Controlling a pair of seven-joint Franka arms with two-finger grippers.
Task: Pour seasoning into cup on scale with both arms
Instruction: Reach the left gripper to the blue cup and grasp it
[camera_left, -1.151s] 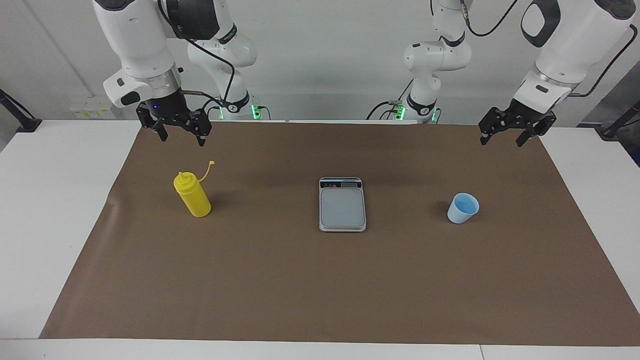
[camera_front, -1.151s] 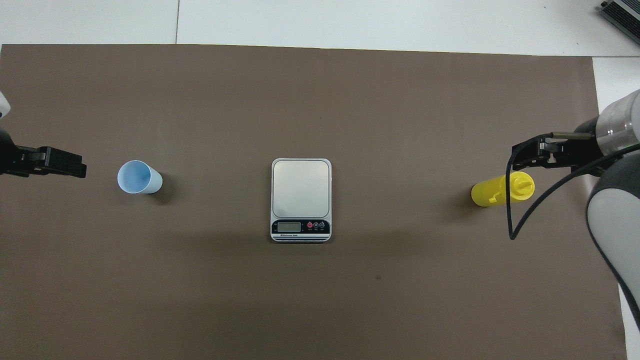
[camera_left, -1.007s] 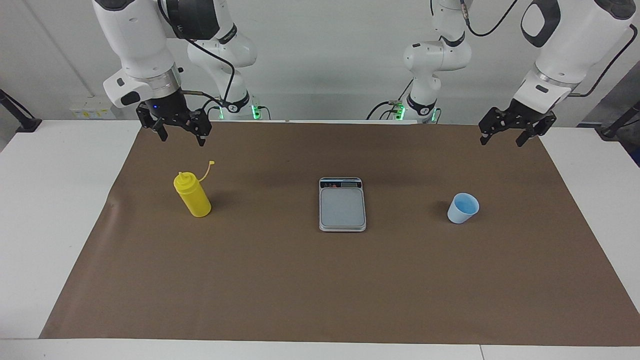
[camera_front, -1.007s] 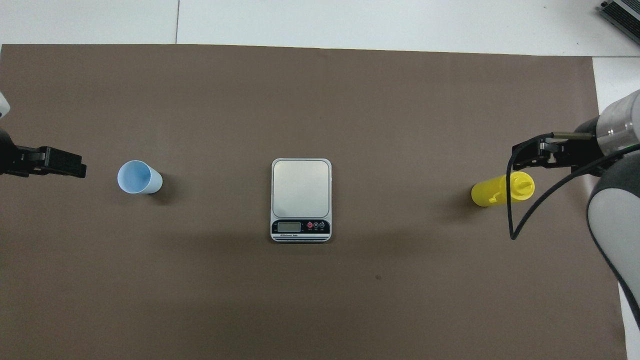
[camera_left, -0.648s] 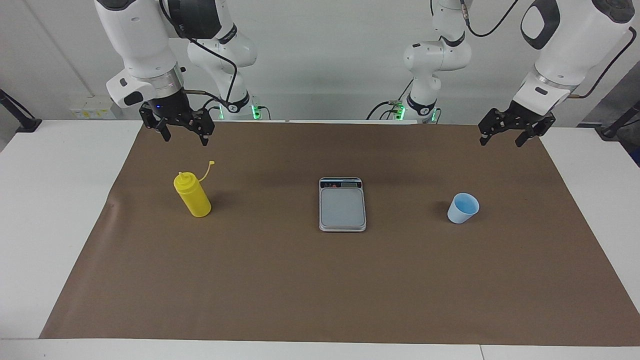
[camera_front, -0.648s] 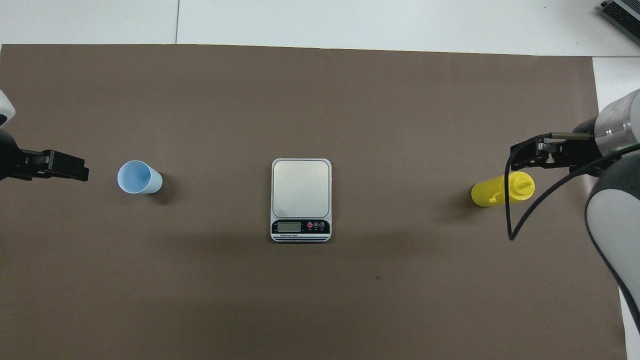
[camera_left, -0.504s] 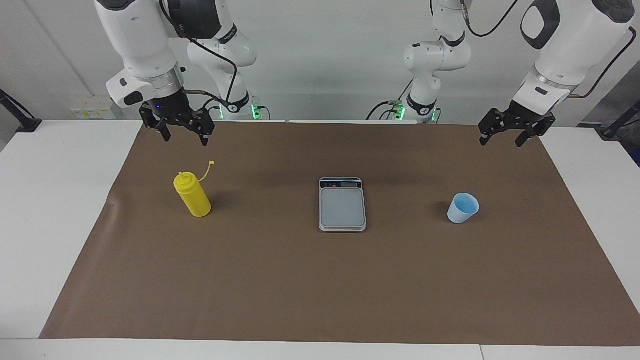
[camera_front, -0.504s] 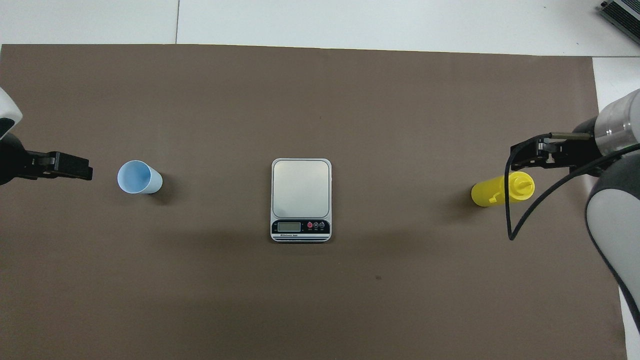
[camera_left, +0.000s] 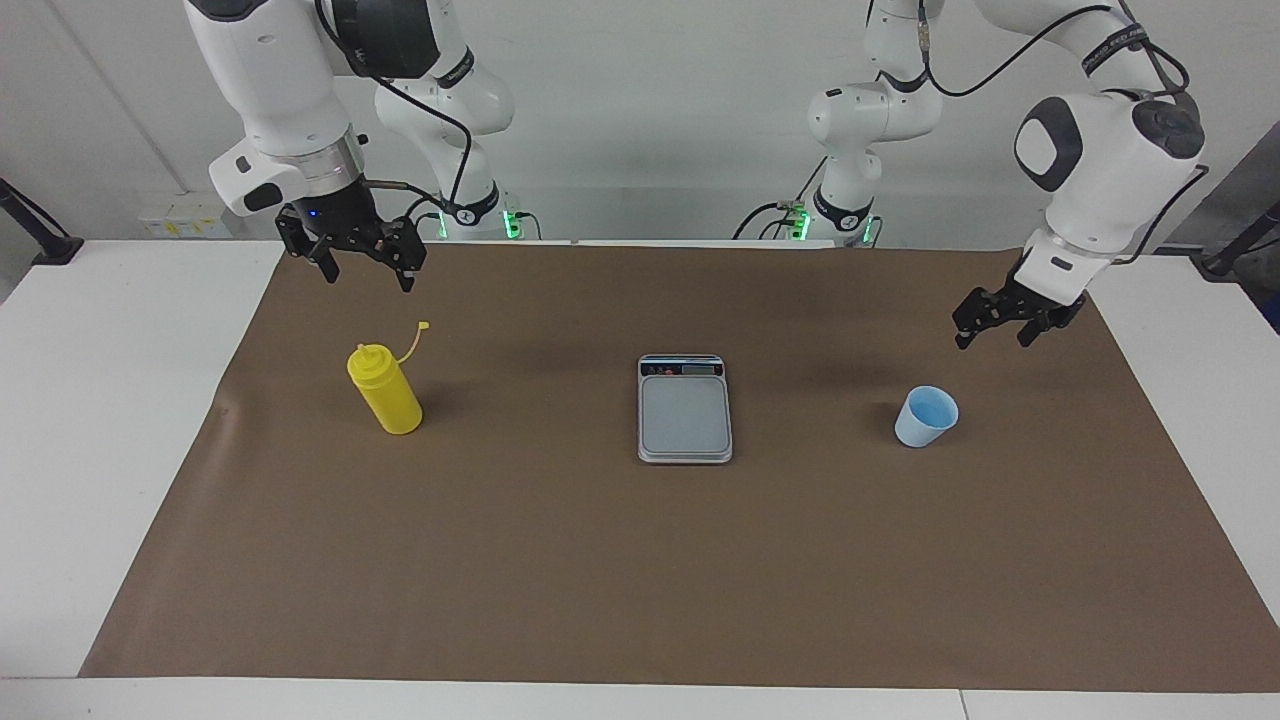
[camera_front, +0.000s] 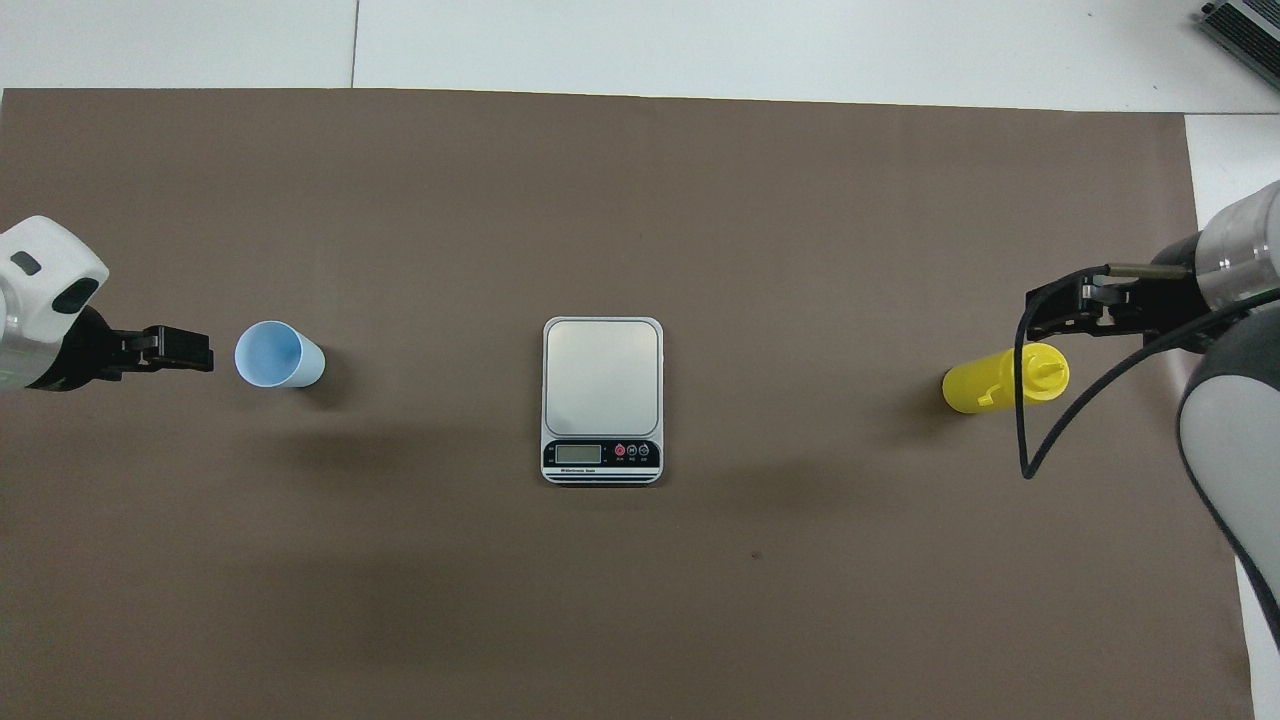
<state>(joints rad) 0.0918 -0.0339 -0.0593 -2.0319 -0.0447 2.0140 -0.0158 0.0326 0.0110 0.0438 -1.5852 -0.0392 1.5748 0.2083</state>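
The left gripper's open fingers are aimed at the upright light-blue cup's rim (camera_front: 269, 353), so the robot should go on lowering them toward it until they straddle the cup's near side (camera_front: 239, 355).
The yellow seasoning bottle (camera_left: 386, 392) stands upright on the brown mat toward the right arm's end, its cap hanging on a tether; it also shows in the overhead view (camera_front: 1000, 380). The silver-grey scale (camera_left: 685, 410) lies bare at the mat's middle, display toward the robots (camera_front: 602, 395). The light-blue cup (camera_left: 926, 417) stands upright toward the left arm's end (camera_front: 278, 355). My right gripper (camera_left: 366, 277) hangs open and empty above the mat beside the bottle (camera_front: 1035, 318). My left gripper (camera_left: 990, 340) (camera_front: 205, 352) is open and empty, low over the mat beside the cup, apart from it.
The brown mat (camera_left: 640, 560) covers most of the white table (camera_left: 100, 400). A dark grey device (camera_front: 1245, 25) sits at the table's corner farthest from the robots, at the right arm's end.
My left arm has swung down and in, bringing its gripper lower and closer to the cup. The right gripper has barely shifted. Bottle, scale and cup have not moved.
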